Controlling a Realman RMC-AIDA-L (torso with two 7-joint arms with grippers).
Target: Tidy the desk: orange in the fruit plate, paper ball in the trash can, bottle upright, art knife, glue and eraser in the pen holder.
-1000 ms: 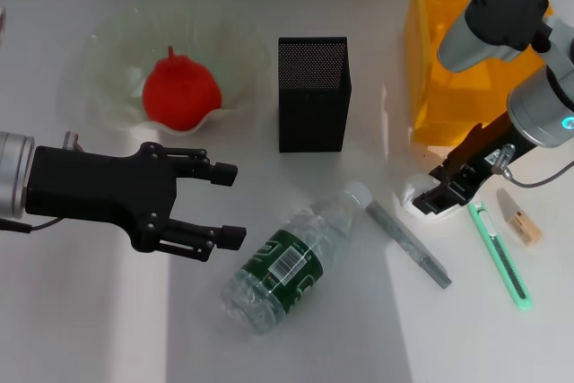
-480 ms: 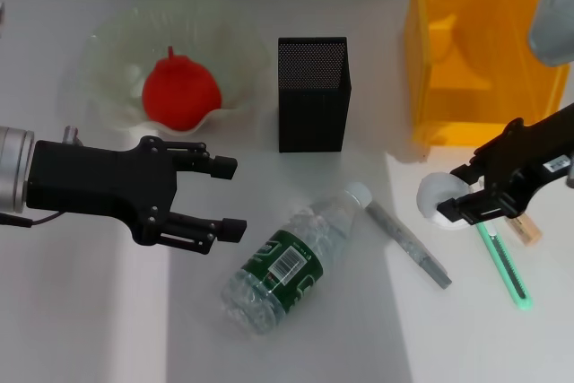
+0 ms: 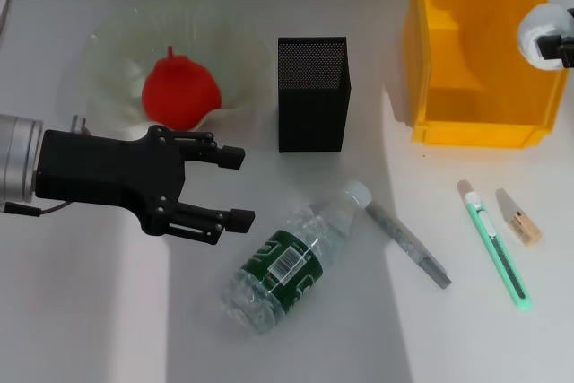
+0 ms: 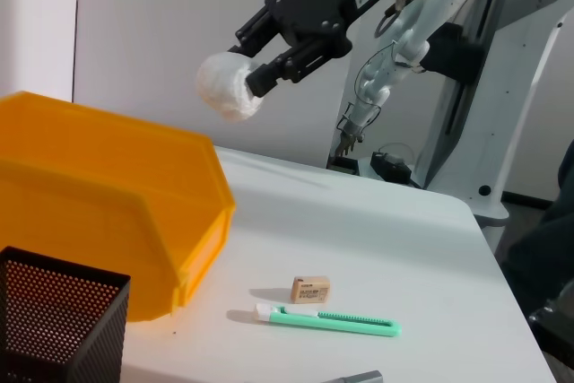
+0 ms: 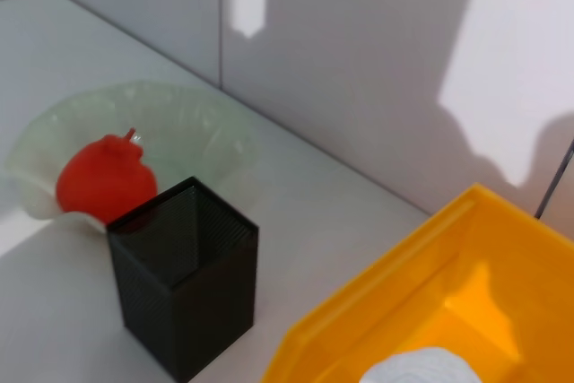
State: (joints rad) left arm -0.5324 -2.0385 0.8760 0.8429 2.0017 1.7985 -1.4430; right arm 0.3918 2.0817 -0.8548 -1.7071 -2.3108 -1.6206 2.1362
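Observation:
The white paper ball (image 3: 531, 28) is above the rim of the yellow trash can, so I should carry on moving it with my right gripper until it is over the open inside (image 3: 482, 53), and let go of it there.
My right gripper (image 3: 556, 44) is shut on the white paper ball (image 3: 536, 31) and holds it in the air above the right side of the yellow trash can (image 3: 466, 123). The left wrist view shows that gripper (image 4: 257, 78) pinching the paper ball (image 4: 228, 85). My left gripper (image 3: 239, 187) is open, just left of the bottle (image 3: 289, 264), which lies on its side. The orange (image 3: 182, 90) sits in the fruit plate (image 3: 106, 49). The black mesh pen holder (image 3: 312, 96) stands at centre. Grey glue (image 3: 408, 245), green art knife (image 3: 496, 250) and eraser (image 3: 520, 218) lie at front right.
The trash can (image 5: 421, 298) stands at the back right, close to the pen holder (image 5: 184, 280). A wall runs behind the desk. In the left wrist view the desk's far edge lies beyond the eraser (image 4: 310, 290) and art knife (image 4: 327, 319).
My right gripper has lifted the paper ball off the desk and carried it back over the trash can. My left gripper has crept slightly right toward the bottle.

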